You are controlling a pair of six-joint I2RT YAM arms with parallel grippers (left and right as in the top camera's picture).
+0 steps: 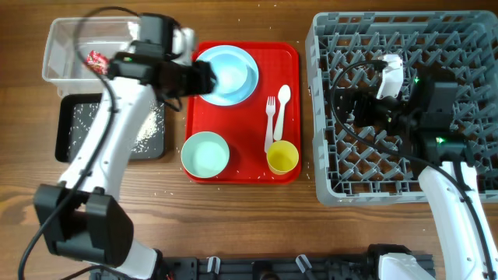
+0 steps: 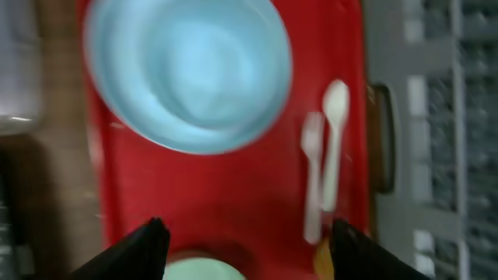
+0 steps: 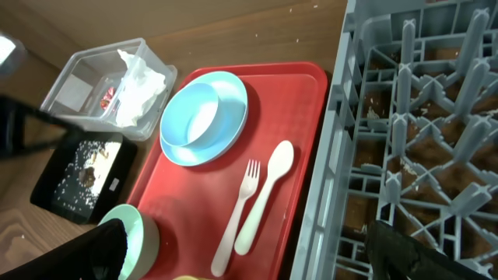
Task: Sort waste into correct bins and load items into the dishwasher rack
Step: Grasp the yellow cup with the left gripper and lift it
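Note:
The yellow cup [image 1: 283, 158] stands with its opening up, clear of the pale green bowl, so the robot's left gripper should now move toward the cup's rim [image 1: 269, 159] and close there.
A pale blue plate [image 1: 233, 74] with a pale blue bowl [image 3: 193, 118] on it sits at the back of the red serving tray [image 1: 241, 167]. A pale green bowl [image 1: 205, 153], a yellow cup [image 1: 282, 156], a white fork [image 1: 269, 120] and a spoon [image 1: 282, 101] also lie on the tray. My left gripper [image 1: 204, 78] hovers open and empty at the plate's left edge; in its wrist view [image 2: 249, 233] the plate [image 2: 187, 70] is ahead. My right gripper [image 1: 354, 109] is open and empty over the grey dishwasher rack [image 1: 405, 183], and shows open in its wrist view [image 3: 253, 245].
The clear tub [image 3: 78, 74] at back left holds the white napkin [image 3: 140, 78] and the red wrapper [image 1: 96, 60]. The black tray [image 1: 74, 128] in front of it holds brown scraps [image 3: 89, 175] and rice grains. Loose grains lie on the wooden table.

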